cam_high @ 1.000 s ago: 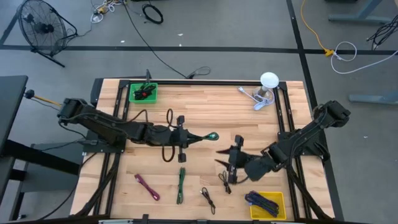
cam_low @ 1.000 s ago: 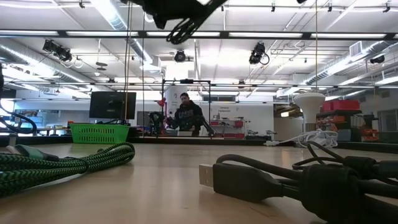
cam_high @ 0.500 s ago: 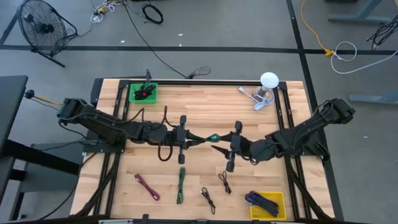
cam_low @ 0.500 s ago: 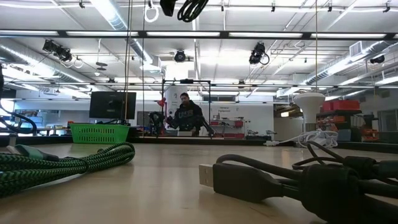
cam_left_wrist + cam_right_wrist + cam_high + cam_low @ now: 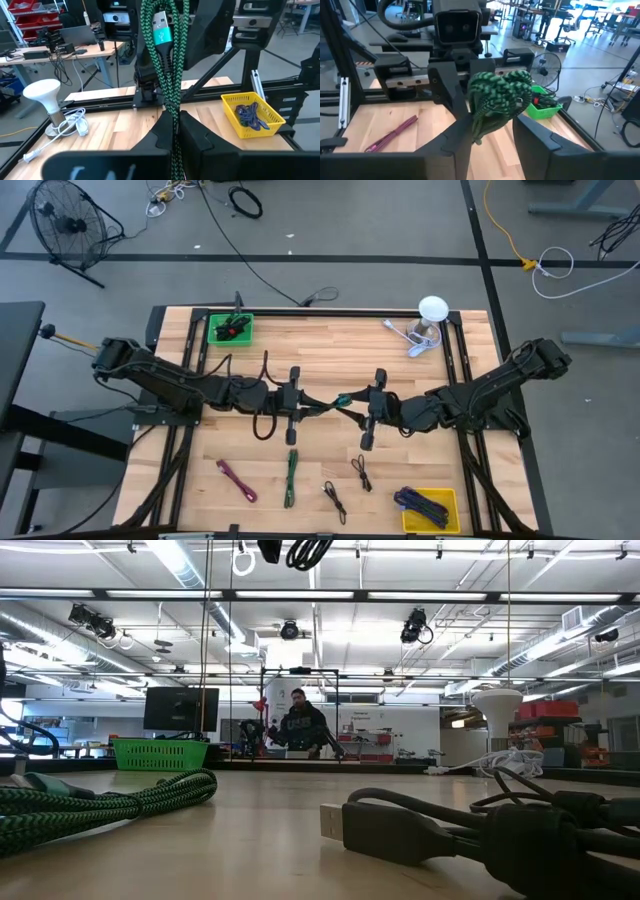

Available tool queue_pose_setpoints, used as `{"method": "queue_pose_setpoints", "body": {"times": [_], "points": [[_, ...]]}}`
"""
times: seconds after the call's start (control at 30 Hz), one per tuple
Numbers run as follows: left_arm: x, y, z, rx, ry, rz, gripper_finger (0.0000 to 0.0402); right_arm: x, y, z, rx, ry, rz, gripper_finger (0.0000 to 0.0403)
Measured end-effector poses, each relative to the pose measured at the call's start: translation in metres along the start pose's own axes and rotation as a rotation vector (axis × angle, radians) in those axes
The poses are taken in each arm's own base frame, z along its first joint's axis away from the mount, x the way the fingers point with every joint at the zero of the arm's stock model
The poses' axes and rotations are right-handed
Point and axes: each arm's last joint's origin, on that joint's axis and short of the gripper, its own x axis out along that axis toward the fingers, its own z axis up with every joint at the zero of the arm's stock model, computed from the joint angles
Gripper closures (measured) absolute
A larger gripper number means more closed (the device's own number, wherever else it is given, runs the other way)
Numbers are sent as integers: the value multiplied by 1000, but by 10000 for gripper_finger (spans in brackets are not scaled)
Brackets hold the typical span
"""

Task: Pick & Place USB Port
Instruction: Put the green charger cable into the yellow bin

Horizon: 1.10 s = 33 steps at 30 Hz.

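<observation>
The yellow basket (image 5: 434, 511) sits on my right gripper's side, a long way from my left gripper, so my right gripper should carry the green braided cable (image 5: 343, 400) there.
A green braided USB cable (image 5: 340, 399) with a teal plug (image 5: 161, 30) hangs in the air over the table's middle, folded into a bundle. My left gripper (image 5: 322, 402) reaches in from the table's left and is shut on it. My right gripper (image 5: 352, 413) comes from the right and is open. Its two fingers stand on either side of the bundle (image 5: 499, 92), which fills the gap between them in the right wrist view. In the low view only a loop of the cable (image 5: 306, 552) shows at the top. My left gripper pinches the green braided cable between its two fingers (image 5: 165, 131), on several strands of the folded bundle (image 5: 175, 112) below the plug end. The fingers come roughly level from the table's left. The cable is lifted clear of the table and stands out past the fingertips. My right gripper's left finger (image 5: 462, 132) is close to the bundle; whether it touches, I cannot tell.
Near edge: a pink cable (image 5: 237, 478), a second green cable (image 5: 291, 477), two black cables (image 5: 334, 499) (image 5: 361, 472), and a yellow basket (image 5: 448, 498) of dark cables. Far edge: a green basket (image 5: 214, 330), a white lamp (image 5: 432, 309) with white cord. A person stands behind.
My right gripper has swung from the table's near-right part up and toward the middle, and now faces my left gripper with its fingers around the cable bundle. My left gripper has risen a little with the cable.
</observation>
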Motion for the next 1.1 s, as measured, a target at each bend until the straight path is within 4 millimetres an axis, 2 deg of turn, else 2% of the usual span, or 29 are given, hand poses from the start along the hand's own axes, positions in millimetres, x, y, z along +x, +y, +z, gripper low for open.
{"method": "queue_pose_setpoints", "body": {"times": [0.1, 0.2, 0.23, 0.6, 0.83, 0.97, 1.1], "points": [[0, 0, 0, 0, -2, 1, 388, 0, 0, 1, 10, -13, 2, 297], [0, 0, 0, 1, -2, 3, 387, 0, 0, 2, 11, -15, 2, 371], [0, 0, 0, 3, -1, 4, 386, 1, 0, 2, 10, -16, 2, 384], [0, 0, -1, 11, 9, 8, 337, 1, -1, 2, 34, -21, -18, 401], [-12, 3, 12, 23, -24, 41, 340, -3, 1, 2, 27, -8, -10, 402], [-25, 7, 22, 20, -37, 53, 344, -16, 0, 3, 33, 20, 9, 402], [-38, 10, 27, 27, -2, 83, 344, -38, -1, 6, 85, 60, 86, 403]]}}
